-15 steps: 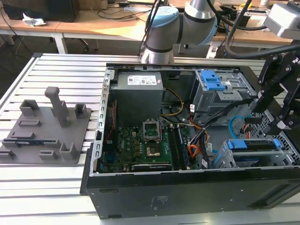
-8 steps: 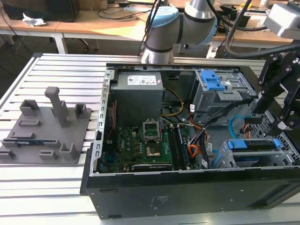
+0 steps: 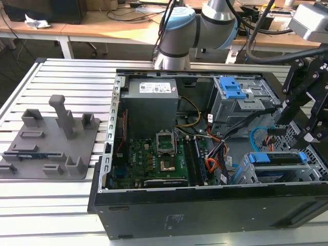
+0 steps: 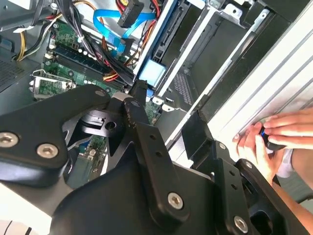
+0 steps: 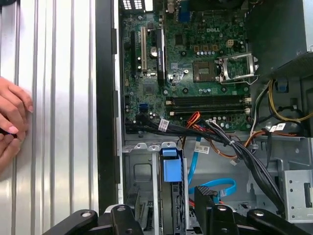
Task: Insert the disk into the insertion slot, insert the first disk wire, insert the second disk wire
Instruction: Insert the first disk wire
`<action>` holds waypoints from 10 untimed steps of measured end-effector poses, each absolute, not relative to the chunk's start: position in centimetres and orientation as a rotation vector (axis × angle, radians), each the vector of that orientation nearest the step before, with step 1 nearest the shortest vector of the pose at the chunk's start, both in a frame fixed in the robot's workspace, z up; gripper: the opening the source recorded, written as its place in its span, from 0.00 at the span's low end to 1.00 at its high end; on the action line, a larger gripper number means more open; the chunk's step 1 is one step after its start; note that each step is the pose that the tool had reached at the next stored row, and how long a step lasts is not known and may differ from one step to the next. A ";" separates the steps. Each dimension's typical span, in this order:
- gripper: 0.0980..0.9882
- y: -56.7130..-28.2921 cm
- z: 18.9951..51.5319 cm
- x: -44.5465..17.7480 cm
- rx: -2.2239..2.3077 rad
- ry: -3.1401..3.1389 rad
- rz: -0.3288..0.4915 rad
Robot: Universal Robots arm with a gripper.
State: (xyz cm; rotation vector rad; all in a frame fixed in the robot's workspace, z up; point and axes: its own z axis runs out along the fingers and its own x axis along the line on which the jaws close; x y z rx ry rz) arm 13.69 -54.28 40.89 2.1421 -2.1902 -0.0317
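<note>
The red and orange wires hang loose beside the cage, so they should bend and come along when the robot carries the black plug [image 3: 272,139] over to the disk.
The disk [image 3: 277,158], in its blue carrier, lies inside the insertion slot [image 3: 245,172], a grey cage at the near corner of the open computer case on the exterior view's right. Its blue tab [image 5: 172,169] [image 4: 152,73] shows in both wrist views. My gripper [image 3: 294,134] [image 4: 166,107] [image 5: 161,208] hovers just above that cage, open, with nothing between its fingers. The first disk wire's black plug [image 4: 131,11] [image 3: 275,131] hangs loose beside the cage on its red and orange strands. The second disk wire [image 3: 258,136] [image 4: 111,19] [image 5: 217,188], light blue, loops next to it.
A person's two hands hold a small dark object at the ribbed aluminium table's edge [image 5: 54,122], just outside the case wall. Inside the case are the motherboard [image 3: 154,159], a grey power supply [image 3: 151,102] and a larger bay with a blue latch [image 3: 231,88]. A grey fixture plate [image 3: 48,143] sits at the exterior view's left.
</note>
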 end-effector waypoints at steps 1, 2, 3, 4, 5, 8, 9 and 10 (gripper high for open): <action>0.52 -54.3 40.9 13.7 2.164 -2.217 0.020; 0.52 -54.3 40.9 13.7 2.161 -2.240 0.044; 0.52 -54.3 40.8 13.7 2.146 -2.257 0.049; 0.52 -54.3 40.7 13.7 2.130 -2.272 0.052; 0.52 -54.3 40.6 13.7 2.101 -2.299 0.056; 0.52 -53.2 40.4 13.7 2.079 -2.289 0.094; 0.52 -52.5 40.3 13.7 2.068 -2.276 0.120; 0.52 -51.7 40.2 13.7 2.057 -2.263 0.146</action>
